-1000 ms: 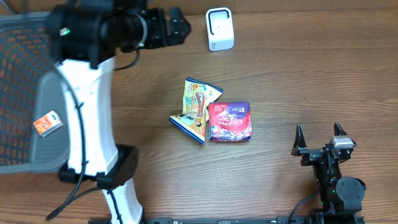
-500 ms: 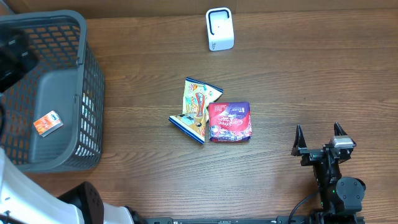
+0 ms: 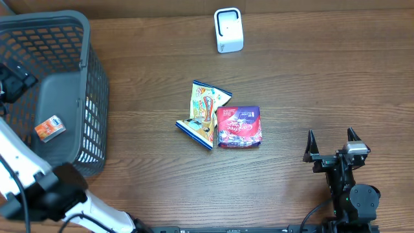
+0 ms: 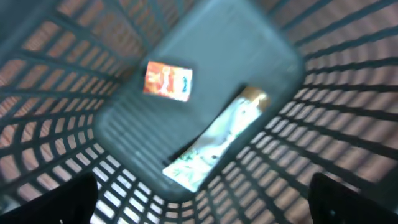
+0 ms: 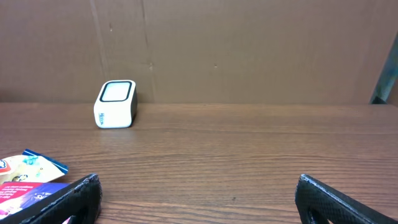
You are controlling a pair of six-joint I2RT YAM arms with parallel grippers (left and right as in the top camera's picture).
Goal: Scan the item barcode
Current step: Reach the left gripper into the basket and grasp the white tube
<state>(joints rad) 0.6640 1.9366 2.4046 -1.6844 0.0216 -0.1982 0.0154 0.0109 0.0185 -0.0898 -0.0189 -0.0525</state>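
The left gripper should keep going down and close its open fingers across the white-green packet [image 4: 200,160], with the white-green packet lying clear [image 4: 217,138] of the orange packet.
The white scanner [image 3: 228,30] stands upright at the back of the table, also in the right wrist view [image 5: 115,103]. Mid-table lie one yellow-and-blue snack packet [image 3: 204,113] and, touching it, a red-and-purple packet [image 3: 239,126]. My left gripper [image 3: 14,79] hangs over the grey basket [image 3: 90,97], open and empty [image 4: 202,186]. Below it on the basket floor lie a small orange packet [image 4: 168,81] and a white-green packet [image 4: 217,143]. My right gripper [image 3: 332,139] rests open near the front right, nothing between its fingers [image 5: 199,199].
The plastic basket fills the left side of the table. The left arm's white links [image 3: 26,165] run down the left edge to its base [image 3: 61,191]. A brown cardboard wall [image 5: 249,50] backs the table behind the scanner.
My left arm has swung from the table's back, near the scanner, out to the left and now hangs over the basket. The right arm and the packets have not moved.
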